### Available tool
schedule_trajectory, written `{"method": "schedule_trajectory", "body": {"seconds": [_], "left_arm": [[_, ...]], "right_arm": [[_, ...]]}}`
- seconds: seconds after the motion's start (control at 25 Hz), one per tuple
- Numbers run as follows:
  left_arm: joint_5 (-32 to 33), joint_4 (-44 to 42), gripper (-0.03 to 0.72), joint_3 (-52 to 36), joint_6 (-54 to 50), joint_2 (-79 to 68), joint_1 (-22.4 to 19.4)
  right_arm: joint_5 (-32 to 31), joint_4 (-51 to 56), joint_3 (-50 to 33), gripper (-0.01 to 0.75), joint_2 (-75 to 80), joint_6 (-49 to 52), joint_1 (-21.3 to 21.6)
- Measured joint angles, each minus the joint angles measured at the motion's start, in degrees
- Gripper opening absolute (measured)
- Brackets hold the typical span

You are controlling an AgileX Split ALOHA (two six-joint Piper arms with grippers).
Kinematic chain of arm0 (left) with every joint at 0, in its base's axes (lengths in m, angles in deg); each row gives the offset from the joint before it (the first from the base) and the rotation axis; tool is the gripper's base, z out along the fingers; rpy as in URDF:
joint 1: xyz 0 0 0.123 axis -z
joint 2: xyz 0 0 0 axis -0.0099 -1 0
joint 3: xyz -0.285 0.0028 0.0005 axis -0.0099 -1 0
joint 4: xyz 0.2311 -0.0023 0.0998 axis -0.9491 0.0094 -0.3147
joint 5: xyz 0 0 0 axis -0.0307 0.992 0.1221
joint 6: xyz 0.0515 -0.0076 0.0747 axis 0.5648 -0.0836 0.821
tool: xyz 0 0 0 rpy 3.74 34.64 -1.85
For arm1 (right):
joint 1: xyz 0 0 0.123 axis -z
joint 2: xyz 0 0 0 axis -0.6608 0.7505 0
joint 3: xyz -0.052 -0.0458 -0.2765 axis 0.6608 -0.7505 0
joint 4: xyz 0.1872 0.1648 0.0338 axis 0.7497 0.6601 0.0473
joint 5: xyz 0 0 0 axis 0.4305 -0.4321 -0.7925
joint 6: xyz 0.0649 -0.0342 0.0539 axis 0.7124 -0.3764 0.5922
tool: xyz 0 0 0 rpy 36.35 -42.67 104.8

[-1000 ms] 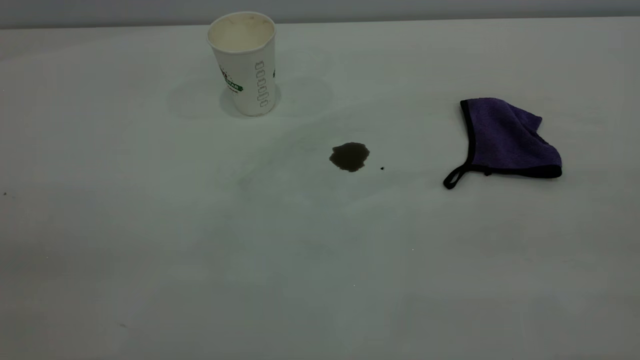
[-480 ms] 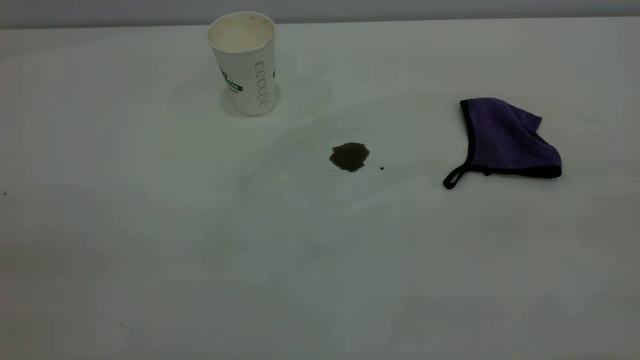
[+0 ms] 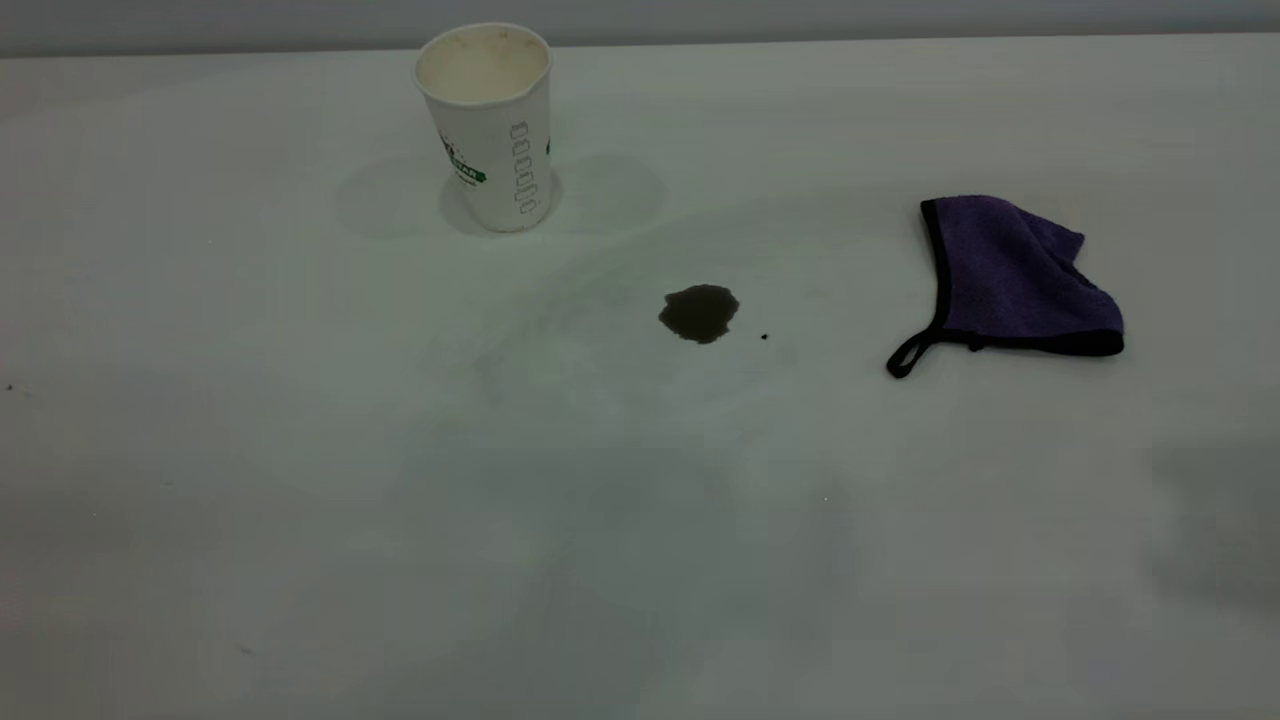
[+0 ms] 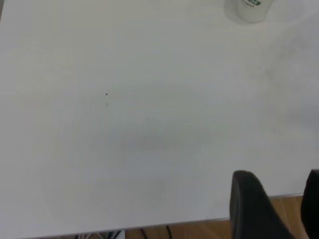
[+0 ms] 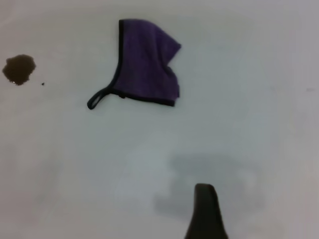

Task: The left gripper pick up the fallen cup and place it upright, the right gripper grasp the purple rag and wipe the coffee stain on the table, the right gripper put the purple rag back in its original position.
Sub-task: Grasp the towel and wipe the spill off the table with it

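Note:
The purple rag lies clear of the coffee stain, with the cup upright [image 3: 494,138], so my right gripper should keep going toward the rag's middle [image 3: 1020,271] and close there.
The cup [image 3: 490,125] stands upright at the far left of the table [image 3: 300,480], mouth up; its base also shows in the left wrist view [image 4: 250,10]. The coffee stain [image 3: 699,312] lies mid-table, with a tiny dark speck to its right. The purple rag [image 3: 1015,280] lies crumpled at the right, its loop toward the stain. Neither gripper shows in the exterior view. My left gripper [image 4: 281,199] is open and empty over the table's near edge, far from the cup. My right gripper [image 5: 259,224] is open; one finger [image 5: 205,214] shows, well short of the rag [image 5: 147,64] and the stain [image 5: 19,68].
The table's near edge and the wooden floor [image 4: 199,230] show in the left wrist view. A soft grey shadow [image 3: 1215,520] lies on the table at the front right, and a wall runs along the far edge.
A grey shadow has come onto the table's front right in the exterior view. The cup, stain and rag have not moved.

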Motion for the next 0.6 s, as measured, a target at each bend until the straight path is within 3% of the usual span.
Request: {"method": "schedule_trajectory", "body": {"seconds": [0.4, 0.6], "left_arm": [[0.0, 0.0, 0.317, 0.0, 0.0, 0.0, 0.0], [0.0, 0.0, 0.317, 0.0, 0.0, 0.0, 0.0]], "right_arm": [[16.7, 7.2, 5.6, 0.613, 32.6, -11.5, -2.6], [19.1, 7.8, 12.1, 0.613, 46.9, -12.6, -5.2]]}}
